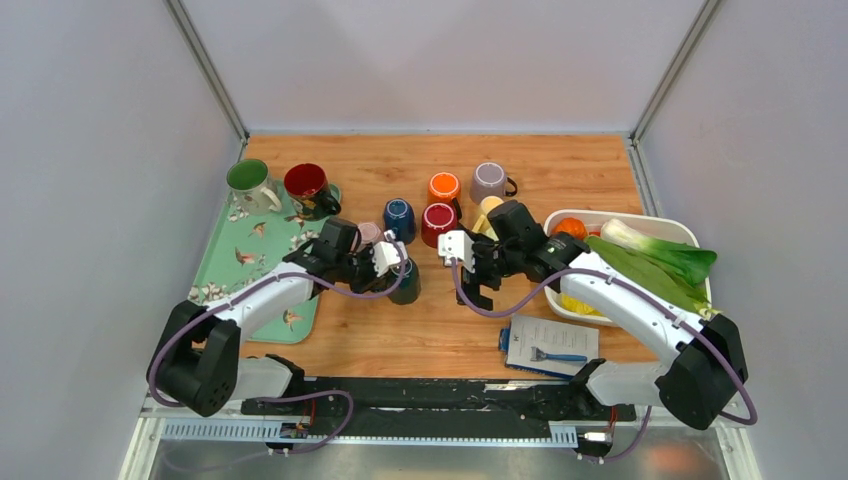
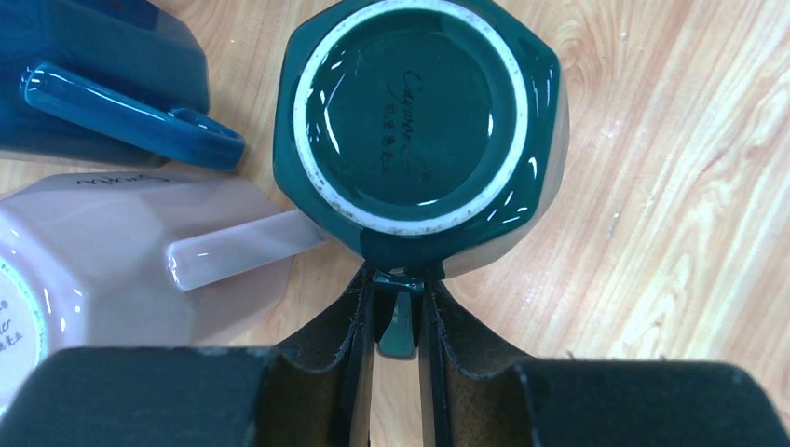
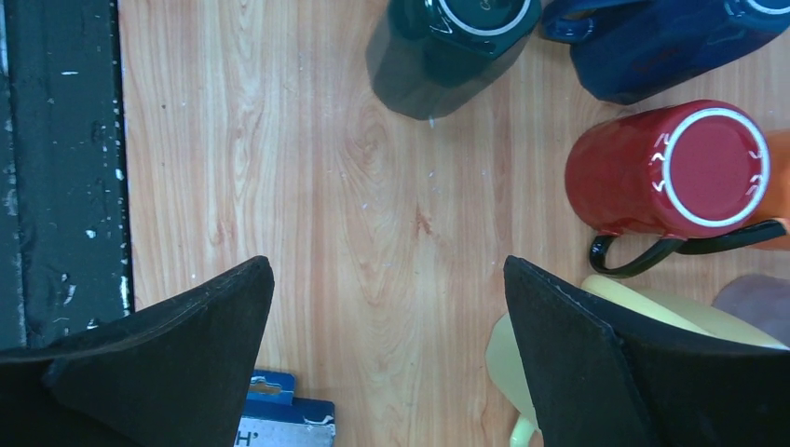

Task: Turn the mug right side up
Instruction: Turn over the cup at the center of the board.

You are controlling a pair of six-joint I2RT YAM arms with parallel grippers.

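Note:
The base-up teal mug is held in my left gripper by its handle [image 2: 398, 328]. I should lift the mug, and then my right gripper should take the mug's rim [image 3: 421, 114] and set the mug upright on the table, so that my left gripper can grip the handle anew.
A dark teal mug [image 2: 415, 121] stands upside down on the wooden table, its white-ringed base facing up; it also shows in the top view [image 1: 407, 285] and the right wrist view [image 3: 466, 23]. My left gripper [image 2: 399, 289] is shut on the mug's handle [image 2: 399, 331], which sits between the two fingers. In the top view the left gripper [image 1: 392, 262] is just left of the mug. My right gripper [image 3: 387, 279] is open and empty over bare wood, right of the teal mug in the top view [image 1: 478, 278].
Upside-down blue [image 1: 399, 217], pink [image 1: 369, 234], red [image 1: 438, 222], orange [image 1: 444, 187], grey-purple [image 1: 489, 180] and pale yellow [image 1: 489, 208] mugs crowd the middle. Upright green [image 1: 247, 180] and red [image 1: 306, 185] mugs stand on the left tray [image 1: 230, 270]. A white vegetable bin [image 1: 660, 225] and a clipboard with a blue fork on it lie right.

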